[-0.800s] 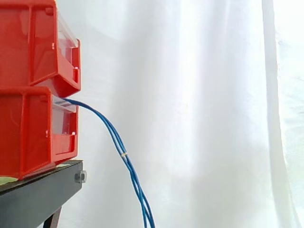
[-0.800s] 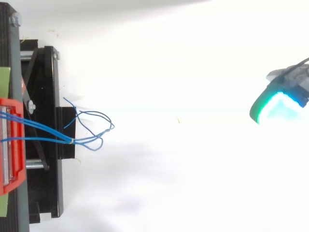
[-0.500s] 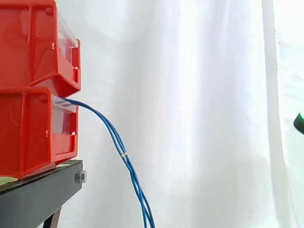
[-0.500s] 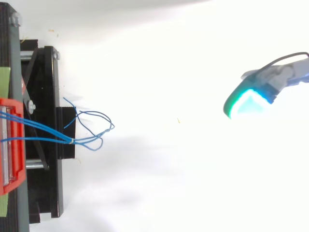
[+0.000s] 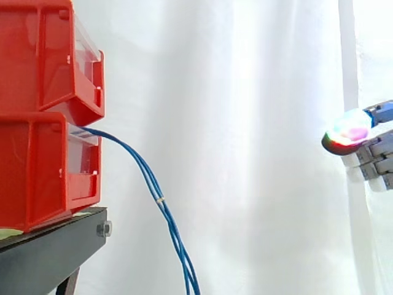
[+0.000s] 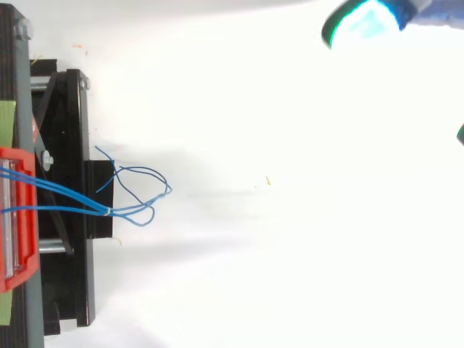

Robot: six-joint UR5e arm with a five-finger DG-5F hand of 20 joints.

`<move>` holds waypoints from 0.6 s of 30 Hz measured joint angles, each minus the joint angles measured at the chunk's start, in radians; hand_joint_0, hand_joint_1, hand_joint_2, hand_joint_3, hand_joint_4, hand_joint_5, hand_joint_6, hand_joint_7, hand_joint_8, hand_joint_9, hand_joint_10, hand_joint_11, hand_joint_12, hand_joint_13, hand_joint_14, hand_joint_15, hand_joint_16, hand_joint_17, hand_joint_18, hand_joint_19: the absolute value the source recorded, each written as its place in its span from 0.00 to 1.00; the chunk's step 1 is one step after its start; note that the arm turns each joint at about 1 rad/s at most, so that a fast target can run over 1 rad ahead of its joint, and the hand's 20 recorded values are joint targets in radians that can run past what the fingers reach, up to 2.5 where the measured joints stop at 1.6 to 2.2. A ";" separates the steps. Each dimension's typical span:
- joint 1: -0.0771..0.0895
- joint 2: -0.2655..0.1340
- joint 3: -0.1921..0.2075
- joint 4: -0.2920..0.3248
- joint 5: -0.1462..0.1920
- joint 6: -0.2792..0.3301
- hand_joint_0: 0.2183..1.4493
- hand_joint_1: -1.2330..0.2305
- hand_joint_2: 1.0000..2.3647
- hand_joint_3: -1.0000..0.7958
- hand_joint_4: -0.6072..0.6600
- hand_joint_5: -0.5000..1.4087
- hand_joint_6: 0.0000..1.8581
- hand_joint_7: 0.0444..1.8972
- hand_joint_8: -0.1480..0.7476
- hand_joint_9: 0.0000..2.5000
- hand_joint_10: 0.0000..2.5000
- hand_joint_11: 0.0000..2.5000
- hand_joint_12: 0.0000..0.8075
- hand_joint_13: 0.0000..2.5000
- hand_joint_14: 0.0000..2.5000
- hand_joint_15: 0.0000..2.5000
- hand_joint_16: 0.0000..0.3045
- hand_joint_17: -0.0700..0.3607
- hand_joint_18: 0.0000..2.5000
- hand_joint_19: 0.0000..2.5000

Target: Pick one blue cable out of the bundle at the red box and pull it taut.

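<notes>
The small pale tie [image 5: 160, 200] keeps the blue cables [image 5: 149, 177] close together. Another cable will come along before it drops away when I pull one.
A bundle of thin blue cables [image 5: 150, 181] comes out of the lower red bin [image 5: 37, 166] and hangs slack below the stand, held by a small pale tie. From above, the cables [image 6: 72, 199] end in loose loops past the stand's edge. My hand [image 5: 368, 147] is at the far right of the side view, well apart from the cables, at about the height of the lower bin's top. Its fingers reach left, spread and holding nothing, with one glowing fingertip [image 5: 347, 131] leading. In the top view a glowing fingertip [image 6: 359, 18] shows at the upper right.
A second red bin [image 5: 37, 55] sits stacked on the lower one. Both rest on a black stand [image 5: 49, 252] at the left. A white curtain hangs behind, and a wide open gap lies between the hand and the cables.
The hand has come into the side view from the right edge. In the top view it has moved toward the top edge and a little left. The cables have not moved.
</notes>
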 measured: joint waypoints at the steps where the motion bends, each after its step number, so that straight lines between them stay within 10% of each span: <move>1: 0.001 0.000 0.000 0.011 0.014 -0.011 0.20 0.38 0.00 0.28 0.77 0.18 0.27 0.33 0.52 0.17 0.00 0.00 0.45 0.18 0.00 0.01 0.20 0.48 0.13 0.03; 9: 0.003 -0.046 0.005 0.110 0.001 -0.063 0.21 0.32 0.00 0.28 0.76 0.19 0.27 0.34 0.52 0.17 0.00 0.00 0.45 0.19 0.00 0.01 0.19 0.47 0.14 0.03; 18: -0.006 -0.224 0.116 0.141 -0.080 -0.015 0.22 0.31 0.00 0.28 0.76 0.19 0.27 0.35 0.52 0.18 0.00 0.00 0.45 0.19 0.00 0.01 0.19 0.46 0.14 0.04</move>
